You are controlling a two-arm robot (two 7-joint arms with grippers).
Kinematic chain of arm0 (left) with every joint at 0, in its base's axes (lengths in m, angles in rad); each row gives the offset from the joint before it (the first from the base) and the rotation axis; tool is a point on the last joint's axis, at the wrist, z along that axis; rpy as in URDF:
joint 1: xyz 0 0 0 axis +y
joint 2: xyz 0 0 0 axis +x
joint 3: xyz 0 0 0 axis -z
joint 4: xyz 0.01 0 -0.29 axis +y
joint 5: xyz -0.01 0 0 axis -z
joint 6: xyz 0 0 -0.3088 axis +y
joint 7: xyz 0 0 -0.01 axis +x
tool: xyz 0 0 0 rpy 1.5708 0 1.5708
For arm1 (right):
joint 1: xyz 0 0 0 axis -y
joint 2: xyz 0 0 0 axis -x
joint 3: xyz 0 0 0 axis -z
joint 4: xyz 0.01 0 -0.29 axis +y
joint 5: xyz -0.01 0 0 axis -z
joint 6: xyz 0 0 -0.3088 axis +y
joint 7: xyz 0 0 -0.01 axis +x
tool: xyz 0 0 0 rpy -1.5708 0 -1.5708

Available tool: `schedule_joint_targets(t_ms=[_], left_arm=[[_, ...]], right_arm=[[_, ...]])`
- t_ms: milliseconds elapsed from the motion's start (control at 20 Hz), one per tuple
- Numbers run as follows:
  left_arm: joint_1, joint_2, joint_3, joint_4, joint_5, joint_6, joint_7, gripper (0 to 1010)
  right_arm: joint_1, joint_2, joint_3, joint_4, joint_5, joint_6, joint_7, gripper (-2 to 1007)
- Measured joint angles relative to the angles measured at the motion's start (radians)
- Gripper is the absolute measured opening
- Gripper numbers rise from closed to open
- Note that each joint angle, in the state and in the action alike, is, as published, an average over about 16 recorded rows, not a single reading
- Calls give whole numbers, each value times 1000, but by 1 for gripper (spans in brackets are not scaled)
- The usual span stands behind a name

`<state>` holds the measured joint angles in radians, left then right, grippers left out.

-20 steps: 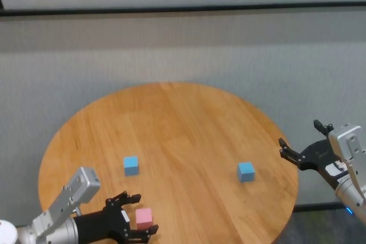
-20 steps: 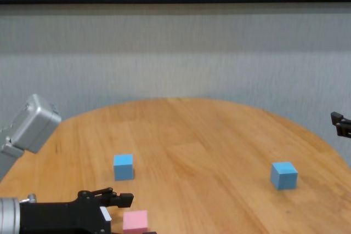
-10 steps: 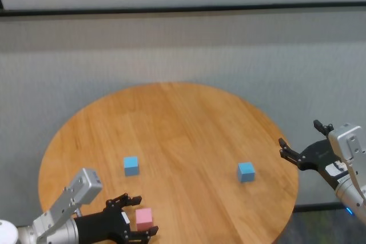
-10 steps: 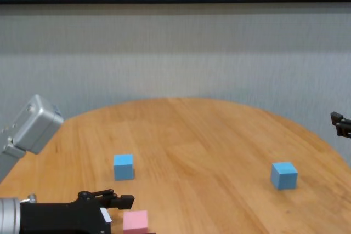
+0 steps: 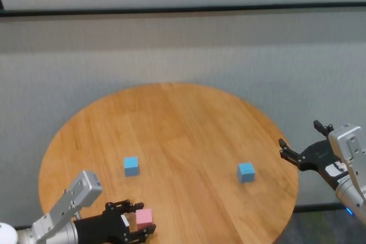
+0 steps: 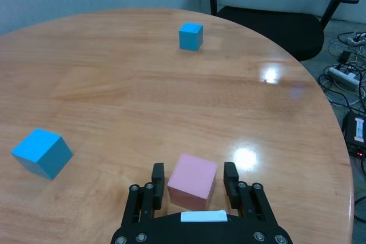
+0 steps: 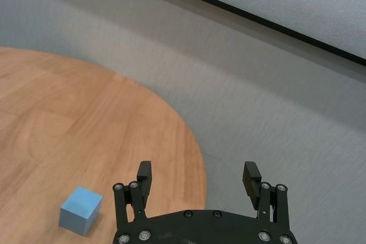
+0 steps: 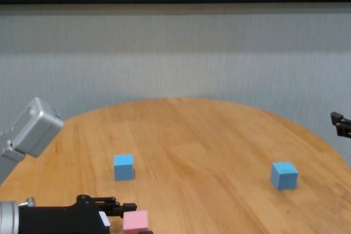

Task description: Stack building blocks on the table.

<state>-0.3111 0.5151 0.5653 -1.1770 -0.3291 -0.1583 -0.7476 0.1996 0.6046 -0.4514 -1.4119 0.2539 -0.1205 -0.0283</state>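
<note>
The pale pink cube (image 8: pixel 135 221) sits crooked (image 6: pixel 193 182) between the open fingers, so it will swivel square to them when I close my left gripper.
The pale pink cube (image 5: pixel 144 218) rests on the round wooden table (image 5: pixel 183 124) near its front left edge. My left gripper (image 5: pixel 144 217) is low on the table and open, one finger on each side of the pink cube. In the left wrist view the fingers (image 6: pixel 158 174) stand a narrow gap off the pink cube (image 6: pixel 192 181). One light blue cube (image 5: pixel 131 165) sits just beyond it, left of centre. The other light blue cube (image 5: pixel 246 171) sits at the right. My right gripper (image 5: pixel 298 134) is open and empty, hovering off the table's right edge.
A grey wall runs behind the table. In the left wrist view a black office chair (image 6: pixel 274 18) and cables on the floor (image 6: pixel 351 55) lie past the table's edge. The table's middle holds nothing but bare wood.
My left gripper has sunk lower around the pink cube and its fingers have narrowed toward it. The cubes and the right arm have not moved.
</note>
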Motion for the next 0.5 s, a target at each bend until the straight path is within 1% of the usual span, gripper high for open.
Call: schedule_joint_targets(t_ms=[250,500], left_arm=[[6,4,-3,-5,4,2,6,558],[13,9,-7,-15,9,6,17,457]], right_arm=[[0,0,0,0,0,0,0,1005],[0,0,0,0,0,0,0,1005]])
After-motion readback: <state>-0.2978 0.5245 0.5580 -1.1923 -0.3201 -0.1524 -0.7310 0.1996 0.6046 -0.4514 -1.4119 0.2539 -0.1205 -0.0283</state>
